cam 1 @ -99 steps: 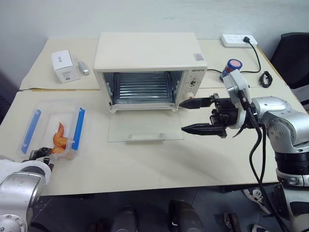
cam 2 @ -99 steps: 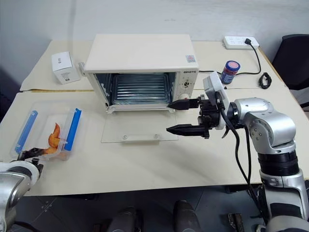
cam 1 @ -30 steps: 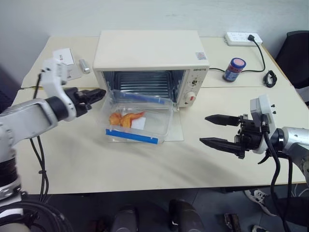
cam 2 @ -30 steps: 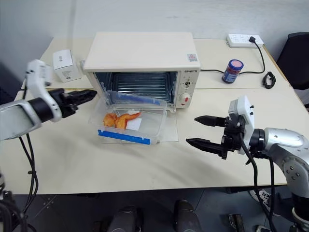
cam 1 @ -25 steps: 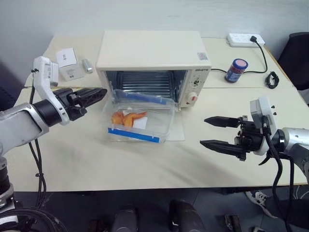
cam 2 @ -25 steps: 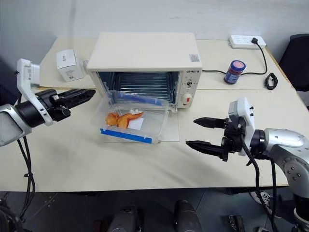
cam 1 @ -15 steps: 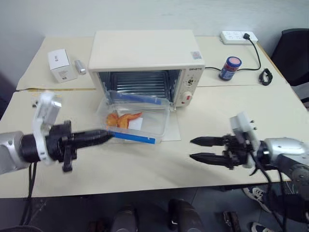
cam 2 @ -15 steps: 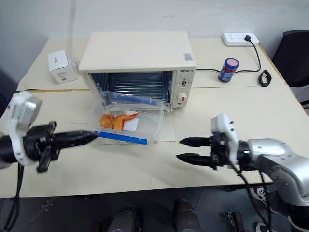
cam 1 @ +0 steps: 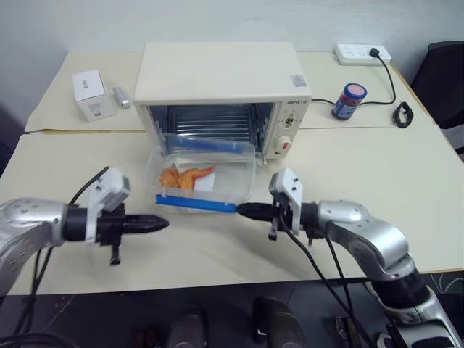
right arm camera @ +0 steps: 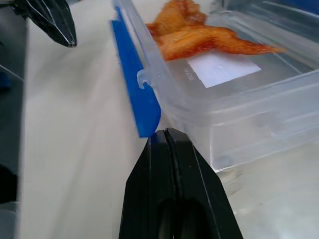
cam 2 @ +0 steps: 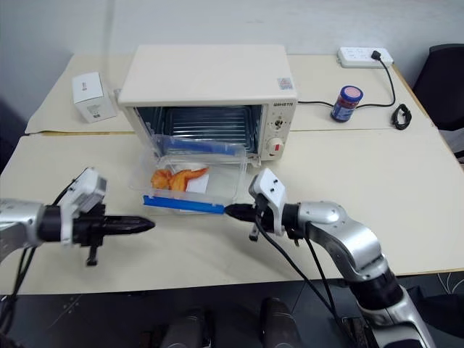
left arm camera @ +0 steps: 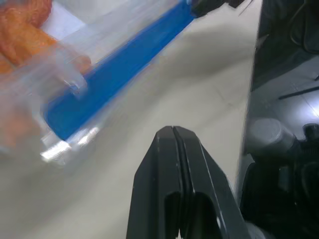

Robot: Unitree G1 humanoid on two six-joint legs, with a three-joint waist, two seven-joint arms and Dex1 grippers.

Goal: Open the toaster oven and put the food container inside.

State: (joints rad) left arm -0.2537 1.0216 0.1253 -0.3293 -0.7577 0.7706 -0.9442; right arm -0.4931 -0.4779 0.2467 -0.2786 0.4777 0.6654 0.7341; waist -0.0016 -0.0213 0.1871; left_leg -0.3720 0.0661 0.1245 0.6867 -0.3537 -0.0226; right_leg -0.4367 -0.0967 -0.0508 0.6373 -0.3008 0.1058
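Note:
The food container (cam 1: 199,177) sits at a slant on the glass door, outside the toaster oven, so the robot's right gripper should push the blue clip's end (cam 1: 229,207) toward the toaster oven's opening.
The cream toaster oven (cam 1: 223,72) stands mid-table with its glass door dropped flat. On that door lies the clear food container (cam 1: 217,181) with orange food, its far end at the oven mouth. One blue clip (cam 1: 194,204) runs along its near edge. My left gripper (cam 1: 164,223) is shut and empty. It lies level just off the container's near left corner (left arm camera: 55,149), not touching it. My right gripper (cam 1: 241,210) is also shut on nothing. Its tip (right arm camera: 166,132) sits against the right end of the blue clip (right arm camera: 134,99).
A small white box (cam 1: 90,94) and a silver cylinder (cam 1: 122,98) sit at the back left. A blue-capped jar (cam 1: 352,100), a power strip (cam 1: 362,53) and a black cable (cam 1: 401,114) lie at the back right. A dark chair (cam 1: 444,65) stands beyond the right edge.
Both grippers have shut. The left one sank and now lies low by the container's near left corner. The right one swung left to the blue clip's right end. The container stayed where it was on the oven door.

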